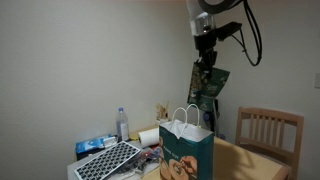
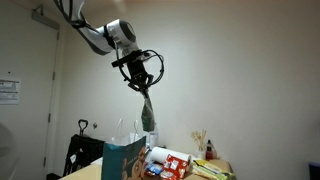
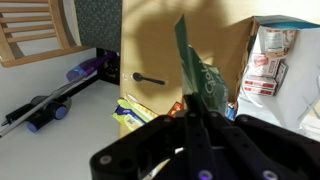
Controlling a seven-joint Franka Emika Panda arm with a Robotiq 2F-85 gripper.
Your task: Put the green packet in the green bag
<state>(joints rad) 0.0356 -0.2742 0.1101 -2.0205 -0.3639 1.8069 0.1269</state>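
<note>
My gripper has the green packet's lower end [image 2: 148, 123] hanging past the side of the green bag, so I should move it back above the bag's opening [image 1: 188, 130] before letting go.
My gripper [image 1: 207, 58] is high above the table in both exterior views [image 2: 141, 80] and is shut on the top edge of the green packet [image 1: 209, 87]. The packet [image 2: 148, 112] hangs straight down from the fingers. In the wrist view the packet [image 3: 197, 78] sticks out edge-on from between the shut fingers [image 3: 194, 116]. The green bag [image 1: 187, 152] stands upright on the table with its white handles up, and also shows in an exterior view [image 2: 124, 159]. The packet's lower end is about level with the handles, just off to one side of the bag's opening.
A wooden chair [image 1: 268, 130] stands by the table. On the table are a water bottle [image 1: 123, 124], a blue packet [image 1: 91, 145], a white keyboard with black keys [image 1: 107, 161] and a red-and-white snack packet [image 2: 170, 163]. A black spoon [image 3: 148, 77] lies on the brown tabletop.
</note>
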